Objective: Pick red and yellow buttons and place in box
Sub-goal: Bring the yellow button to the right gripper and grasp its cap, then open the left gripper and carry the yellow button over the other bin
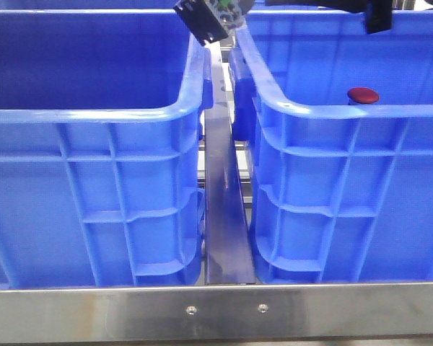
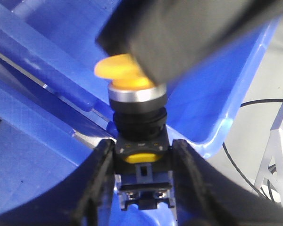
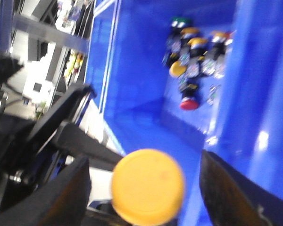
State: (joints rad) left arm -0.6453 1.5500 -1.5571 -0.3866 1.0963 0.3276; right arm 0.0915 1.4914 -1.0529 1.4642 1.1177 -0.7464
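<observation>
I should close my right gripper on the yellow cap [image 2: 121,72] before my left gripper opens and backs away, because my left gripper is holding the yellow button's black body [image 2: 140,128].
My left gripper [image 2: 142,146] is shut on the black body of a yellow button [image 2: 120,70]. The yellow cap points away from the fingers, and a dark blurred part partly hides it. In the right wrist view the same yellow cap [image 3: 147,186] sits between the spread fingers of my right gripper [image 3: 145,161], with a gap on each side. A red button [image 1: 363,95] shows inside the right blue crate [image 1: 346,112]. The left blue crate [image 1: 94,115] shows no buttons. The left gripper [image 1: 206,21] is high over the gap between the crates.
A pile of several buttons [image 3: 195,61] lies in a crate corner in the right wrist view, with a red one [image 3: 188,103] among them. A metal rail [image 1: 227,209] runs between the crates. A steel bar [image 1: 216,310] crosses the front edge.
</observation>
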